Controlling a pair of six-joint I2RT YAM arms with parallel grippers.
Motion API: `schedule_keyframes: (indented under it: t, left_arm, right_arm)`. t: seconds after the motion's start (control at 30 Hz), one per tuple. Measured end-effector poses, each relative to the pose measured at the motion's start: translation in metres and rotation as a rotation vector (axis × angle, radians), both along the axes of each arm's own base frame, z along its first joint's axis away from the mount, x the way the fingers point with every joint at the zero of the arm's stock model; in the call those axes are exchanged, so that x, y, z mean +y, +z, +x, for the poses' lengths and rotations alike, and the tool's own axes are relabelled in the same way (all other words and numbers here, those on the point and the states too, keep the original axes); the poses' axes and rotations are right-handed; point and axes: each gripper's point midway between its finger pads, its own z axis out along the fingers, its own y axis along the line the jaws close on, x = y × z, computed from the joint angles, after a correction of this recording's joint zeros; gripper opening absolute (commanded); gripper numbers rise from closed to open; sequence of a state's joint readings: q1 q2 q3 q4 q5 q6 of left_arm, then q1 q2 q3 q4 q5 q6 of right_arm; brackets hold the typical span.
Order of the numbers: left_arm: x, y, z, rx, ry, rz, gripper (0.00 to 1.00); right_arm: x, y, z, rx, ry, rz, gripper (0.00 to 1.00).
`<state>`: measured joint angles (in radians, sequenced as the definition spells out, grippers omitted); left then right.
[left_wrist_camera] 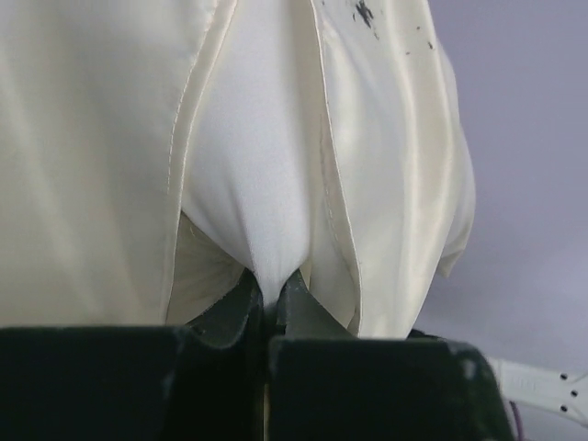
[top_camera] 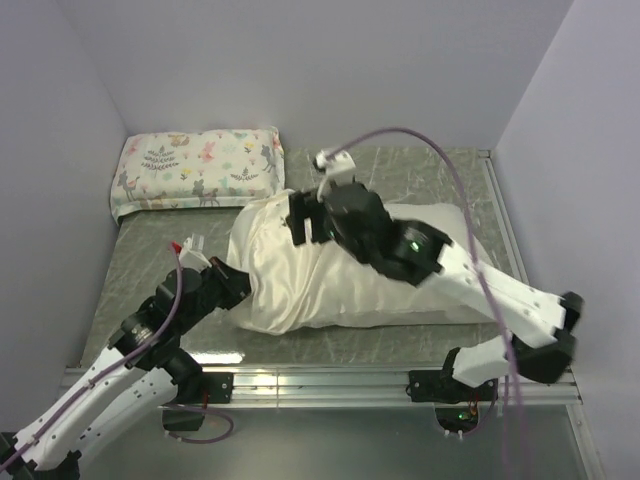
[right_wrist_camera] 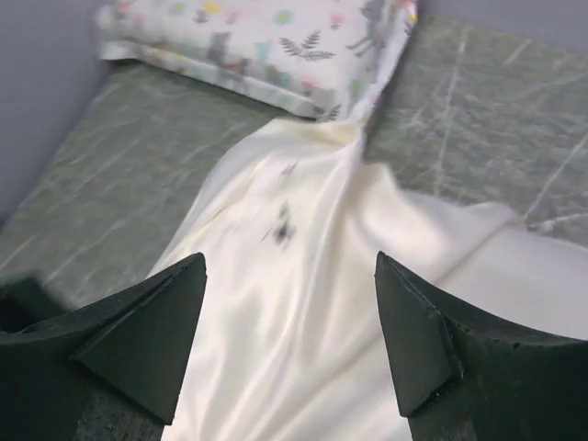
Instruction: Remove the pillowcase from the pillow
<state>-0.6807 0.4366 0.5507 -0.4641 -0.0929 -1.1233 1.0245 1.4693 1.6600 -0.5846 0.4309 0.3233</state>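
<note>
The robot's left gripper is shut on the whiter pillow [left_wrist_camera: 254, 156] between hemmed folds, while its right gripper should keep going toward the pillowcase's free front edge [top_camera: 292, 327] and close there.
The cream pillowcase [top_camera: 300, 280] lies across the middle of the table, with the whiter pillow [top_camera: 445, 218] showing out of its right end. My left gripper [top_camera: 238, 283] is at the cover's left end. In the left wrist view it [left_wrist_camera: 269, 289] is shut on whiter cloth [left_wrist_camera: 248, 184] that shows between two hemmed cream folds [left_wrist_camera: 386, 165]; it looks like the pillow. My right gripper [top_camera: 300, 228] is open and empty, over the cover's top left part. In the right wrist view it [right_wrist_camera: 289, 340] hovers above the cream satin [right_wrist_camera: 303, 276], which has dark smudges.
A smaller floral, animal-print pillow [top_camera: 195, 168] lies at the back left against the wall, also in the right wrist view [right_wrist_camera: 266, 41]. The grey-green marbled table top [top_camera: 150, 260] is boxed in by pale walls. A metal rail [top_camera: 330, 380] runs along the front edge.
</note>
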Motion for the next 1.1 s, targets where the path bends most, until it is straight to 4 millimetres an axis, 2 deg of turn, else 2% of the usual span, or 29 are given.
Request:
schedule_keyframes:
  t: [0.07, 0.13, 0.2, 0.33, 0.43, 0.47, 0.57, 0.6, 0.63, 0.67, 0.7, 0.73, 0.77, 0.87, 0.93, 1.1]
  left_arm:
    - [-0.002, 0.012, 0.009, -0.012, 0.02, 0.002, 0.01]
    - [-0.005, 0.027, 0.017, -0.029, 0.036, -0.003, 0.0]
    - [-0.009, 0.039, 0.025, -0.039, 0.043, -0.006, 0.0]
    - [-0.016, 0.06, 0.037, -0.064, 0.057, -0.018, 0.0]
    - [-0.018, 0.069, 0.041, -0.077, 0.058, -0.022, 0.0]
    - [-0.019, 0.071, 0.041, -0.08, 0.058, -0.024, 0.01]
    - [-0.018, 0.077, 0.042, -0.092, 0.06, -0.02, 0.01]
    - [-0.017, 0.08, 0.042, -0.099, 0.061, -0.016, 0.0]
    - [-0.016, 0.084, 0.042, -0.106, 0.064, -0.013, 0.0]
    - [-0.014, 0.088, 0.042, -0.11, 0.065, -0.008, 0.0]
    - [-0.013, 0.093, 0.041, -0.119, 0.067, -0.003, 0.0]
    - [-0.011, 0.098, 0.04, -0.127, 0.066, 0.005, 0.01]
    - [-0.01, 0.106, 0.04, -0.141, 0.068, 0.003, 0.0]
    - [-0.009, 0.13, 0.041, -0.181, 0.067, 0.007, 0.0]
    - [-0.008, 0.139, 0.043, -0.197, 0.073, 0.024, 0.0]
    - [-0.009, 0.142, 0.047, -0.195, 0.063, 0.072, 0.0]
  right_arm:
    - [-0.004, 0.002, -0.042, -0.015, 0.063, 0.048, 0.81]
    - [-0.009, -0.011, -0.073, -0.004, 0.104, 0.053, 0.82]
    - [-0.01, -0.037, -0.098, 0.015, 0.126, 0.036, 0.83]
    - [0.0, -0.094, -0.133, 0.063, 0.148, -0.058, 0.86]
    - [0.013, -0.118, -0.149, 0.079, 0.138, -0.107, 0.9]
    - [0.014, -0.124, -0.149, 0.079, 0.116, -0.122, 0.9]
    - [0.013, -0.139, -0.139, 0.069, 0.018, -0.164, 0.75]
    - [0.012, -0.141, -0.136, 0.064, -0.007, -0.174, 0.52]
    - [0.009, -0.144, -0.134, 0.056, -0.033, -0.19, 0.4]
    - [0.005, -0.146, -0.131, 0.052, -0.057, -0.199, 0.33]
    - [0.0, -0.147, -0.129, 0.048, -0.081, -0.204, 0.19]
    - [-0.004, -0.146, -0.127, 0.044, -0.101, -0.206, 0.11]
    - [-0.008, -0.146, -0.125, 0.046, -0.12, -0.199, 0.06]
    - [-0.023, -0.148, -0.122, 0.046, -0.167, -0.179, 0.01]
    - [-0.036, -0.154, -0.121, 0.05, -0.193, -0.18, 0.0]
    - [-0.067, -0.179, -0.112, 0.083, -0.271, -0.177, 0.0]
